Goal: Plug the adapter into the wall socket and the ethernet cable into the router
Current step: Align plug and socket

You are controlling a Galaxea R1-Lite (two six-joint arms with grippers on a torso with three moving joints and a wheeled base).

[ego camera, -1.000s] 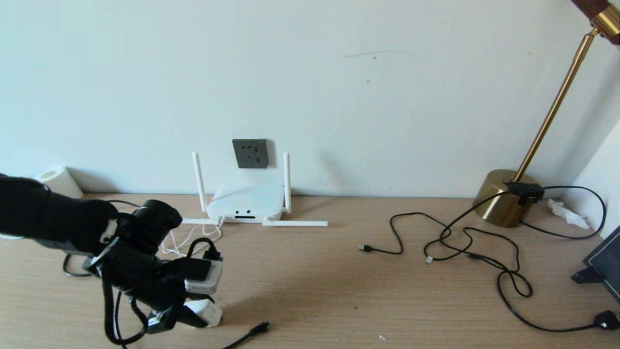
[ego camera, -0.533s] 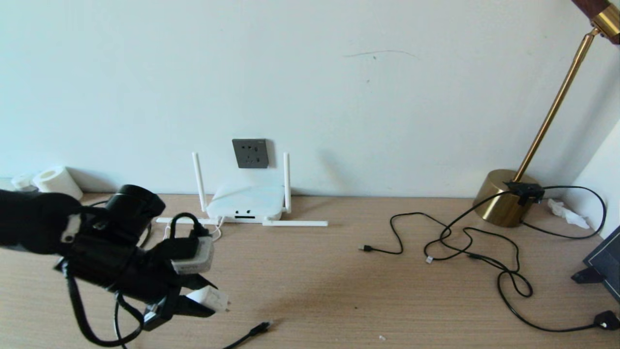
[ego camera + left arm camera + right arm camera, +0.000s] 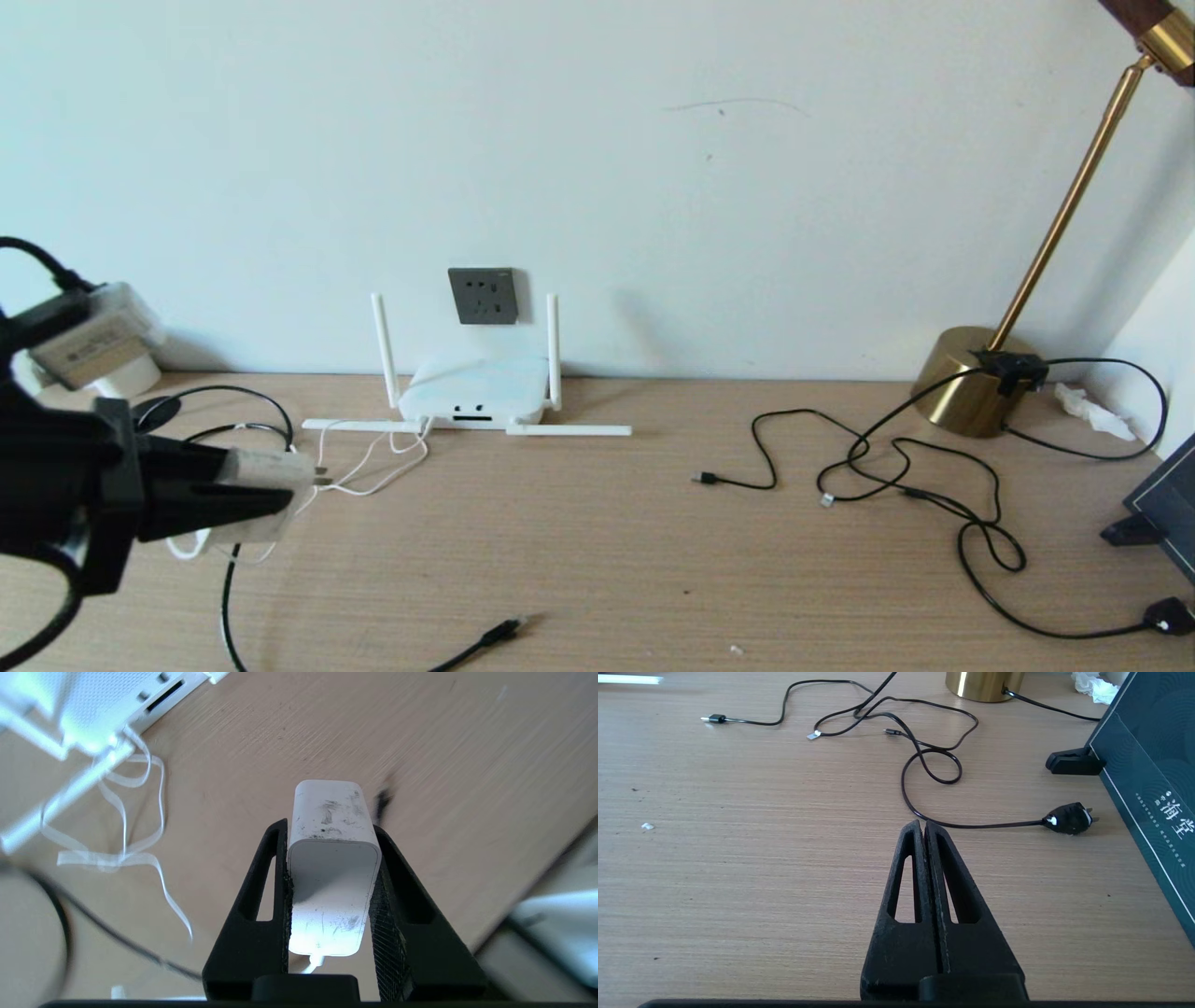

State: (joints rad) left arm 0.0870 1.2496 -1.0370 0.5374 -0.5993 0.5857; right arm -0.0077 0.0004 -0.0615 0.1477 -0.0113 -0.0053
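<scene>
My left gripper has the adapter's pins (image 3: pixel 322 478) low and pointing along the wall, so next I lift the adapter and turn it to face the wall socket (image 3: pixel 483 296).
My left gripper (image 3: pixel 285 495) hangs over the table's left side, shut on the white adapter (image 3: pixel 271 467). In the left wrist view the adapter (image 3: pixel 331 882) is clamped between both black fingers and sticks out past their tips. Its thin white cord (image 3: pixel 373 467) trails loosely across the table toward the router (image 3: pixel 474 387), which sits against the wall with two antennas up and two lying flat. The dark grey wall socket (image 3: pixel 483 296) is on the wall just above the router. The ethernet cable's plug (image 3: pixel 504 630) lies near the front edge. My right gripper (image 3: pixel 924 825) is shut and empty above bare table.
A brass lamp base (image 3: pixel 976 378) stands at the back right, with thin black cables (image 3: pixel 887 457) looping in front of it and a black mains plug (image 3: pixel 1172 616). A dark box (image 3: pixel 1167 504) leans at the far right. A white paper roll (image 3: pixel 121 378) sits at the back left.
My left gripper has lifted the adapter off the table and swung left and up. It has turned but still points slantwise down at the table. The cord still lies in loose loops between it and the router.
</scene>
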